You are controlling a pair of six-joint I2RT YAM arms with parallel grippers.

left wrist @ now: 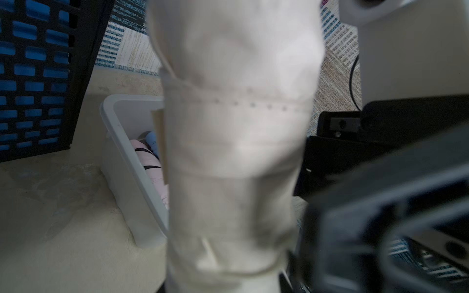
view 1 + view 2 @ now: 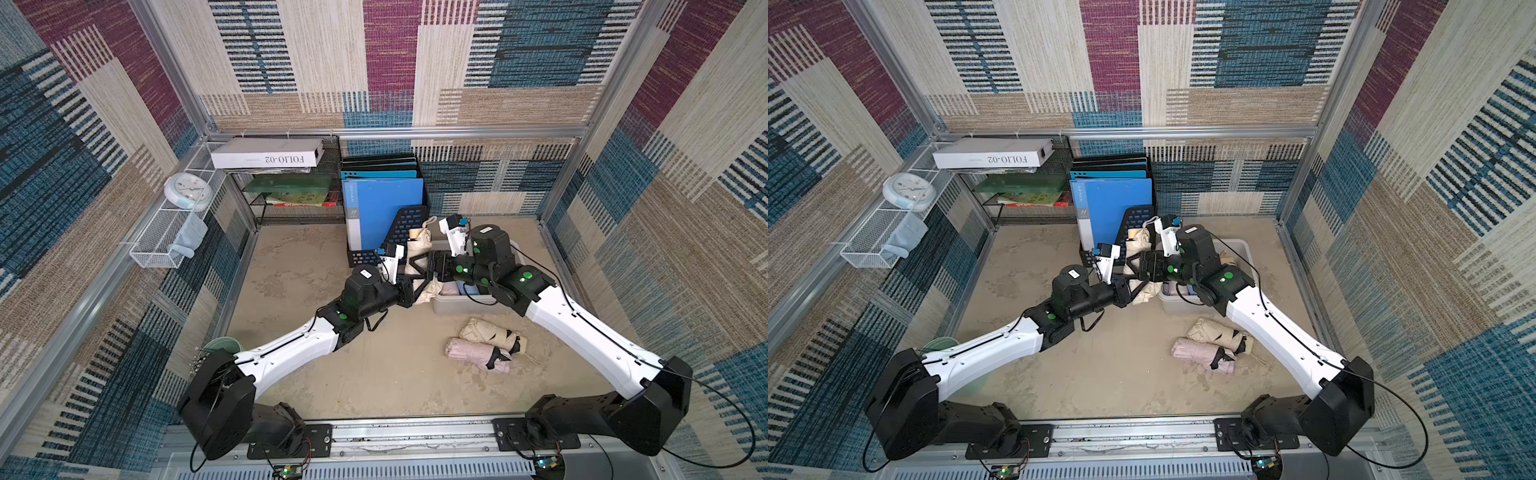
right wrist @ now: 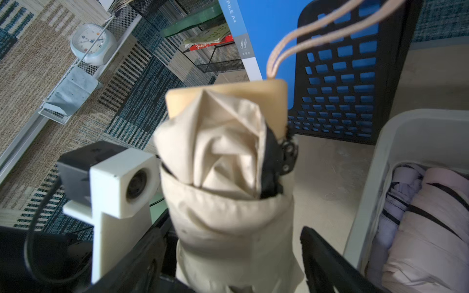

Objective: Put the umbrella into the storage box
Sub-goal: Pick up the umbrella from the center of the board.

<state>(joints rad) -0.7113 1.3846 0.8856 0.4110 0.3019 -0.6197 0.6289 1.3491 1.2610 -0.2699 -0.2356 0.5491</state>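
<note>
The cream umbrella's lower end point(image 2: 429, 293) is in my left gripper outside the storage box, so my right gripper should grasp its upper part point(image 2: 418, 244) and lay the umbrella inside.
A cream folded umbrella point(image 2: 417, 246) in its sleeve stands upright just left of the storage box point(image 2: 453, 306), a light grey tub that shows in both top views point(image 2: 1169, 306). My left gripper point(image 2: 411, 297) is shut on the umbrella's lower end; in the left wrist view the blurred sleeve point(image 1: 236, 152) hides its jaws. My right gripper point(image 3: 236, 253) is open, one jaw on each side of the umbrella point(image 3: 228, 165) with gaps showing. Inside the box point(image 3: 406, 132) lie a pink umbrella point(image 3: 426, 228) and a pale blue one point(image 3: 398, 192).
A cream umbrella point(image 2: 490, 332) and a pink umbrella point(image 2: 478, 354) lie on the table in front of the box. The black perforated file holder point(image 2: 405, 228) with blue folders stands right behind the held umbrella. A white mesh basket point(image 2: 160, 245) and a clock point(image 2: 187, 190) hang on the left wall.
</note>
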